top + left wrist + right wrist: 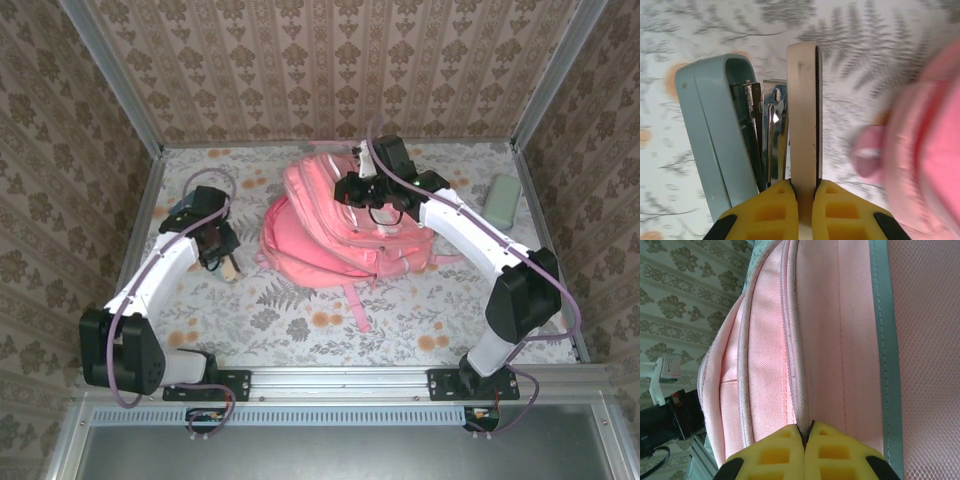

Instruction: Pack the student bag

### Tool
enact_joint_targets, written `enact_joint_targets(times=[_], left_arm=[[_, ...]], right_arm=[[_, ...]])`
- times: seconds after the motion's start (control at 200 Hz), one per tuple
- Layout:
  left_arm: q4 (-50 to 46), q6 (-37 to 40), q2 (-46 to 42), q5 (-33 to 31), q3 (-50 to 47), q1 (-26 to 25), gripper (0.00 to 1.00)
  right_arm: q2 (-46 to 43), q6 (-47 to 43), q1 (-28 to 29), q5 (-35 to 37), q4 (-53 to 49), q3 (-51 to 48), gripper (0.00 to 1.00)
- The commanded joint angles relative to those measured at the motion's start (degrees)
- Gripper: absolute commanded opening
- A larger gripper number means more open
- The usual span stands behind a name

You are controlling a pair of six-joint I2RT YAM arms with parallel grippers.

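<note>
I should keep moving my left gripper into the bag's main pocket (300,248) and let go there, as my right gripper holds the bag's opening (280,222) wide toward the stapler.
The student bag (320,235) is a large pink backpack lying in the middle of the table, straps toward the front. My right gripper (362,195) rests on top of it. In the right wrist view it (805,427) is shut, pinching a fold of pink fabric along a seam of the bag (840,315), beside the pale reflective stripe (885,340). My left gripper (213,243) is left of the bag. It (803,186) is shut on the beige base of an opened stapler (802,100); the stapler's blue-grey top (715,130) splays off to the left. The bag's edge (935,150) blurs at the right.
A pale green oblong case (502,200) lies at the back right by the frame post. Patterned walls close in three sides of the floral tabletop (300,320). One pink strap (355,305) trails toward the front rail.
</note>
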Motion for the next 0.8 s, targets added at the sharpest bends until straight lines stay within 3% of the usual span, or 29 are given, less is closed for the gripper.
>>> enact_joint_targets(times=[0.0, 0.155, 0.305, 0.795], left_arm=[[0.8, -7.3, 0.0, 2.9, 4.2, -4.9, 0.0], [4.4, -11.6, 4.8, 4.4, 9.8, -12.6, 0.0], [7.4, -13.3, 11.6, 5.0, 15.8, -17.0, 0.0], [16.2, -18.5, 33.7, 8.1, 27.1, -20.8, 0.0]], right_arm=[[-3.9, 1.7, -1.1, -0.1, 1.2, -1.0, 0.0], [-4.4, 2.2, -1.3, -0.7, 1.5, -1.5, 0.0], [-4.8, 2.8, -1.3, -1.0, 1.9, -2.2, 0.0], [-6.1, 2.7, -1.3, -1.2, 1.4, -3.9, 0.0]])
